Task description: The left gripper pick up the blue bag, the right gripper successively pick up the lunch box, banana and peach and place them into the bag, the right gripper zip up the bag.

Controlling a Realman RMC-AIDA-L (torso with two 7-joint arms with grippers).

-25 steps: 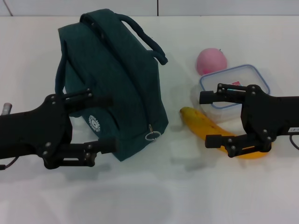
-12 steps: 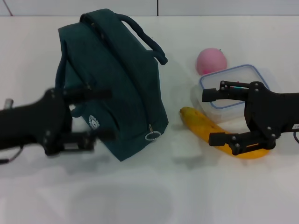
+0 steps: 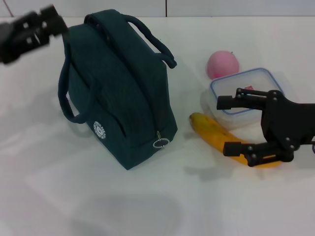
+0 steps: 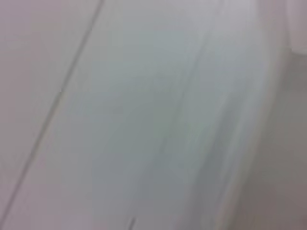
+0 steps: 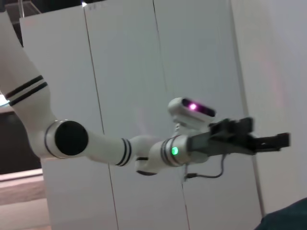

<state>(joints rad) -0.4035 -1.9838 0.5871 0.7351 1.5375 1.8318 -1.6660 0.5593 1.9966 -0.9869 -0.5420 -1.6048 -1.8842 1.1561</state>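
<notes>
The blue bag's opening (image 3: 125, 66) is shut, so next my left gripper tips down, grabs the logo side's upper edge (image 3: 81, 44) and pulls it open before the lunch box goes in.
The blue bag (image 3: 118, 93) stands on the white table, zipped, with its handles up and its ring zip pull (image 3: 158, 143) at the near end. My left gripper (image 3: 44, 24) is a blurred shape at the far left, beside the bag's upper edge and apart from it. It also shows far off as the left gripper (image 5: 261, 139) in the right wrist view. My right gripper (image 3: 227, 126) hangs open over the banana (image 3: 212, 132), holding nothing. The lunch box (image 3: 246, 88) lies behind the banana, and the peach (image 3: 223, 64) sits behind the box.
The white table (image 3: 147, 201) stretches bare in front of the bag. The left wrist view holds only blurred pale wall panels (image 4: 153, 115). A corner of the bag (image 5: 290, 215) shows low in the right wrist view.
My left arm has swung from the bag's near side up and back to its far left corner. The right gripper has drifted slightly right, still open.
</notes>
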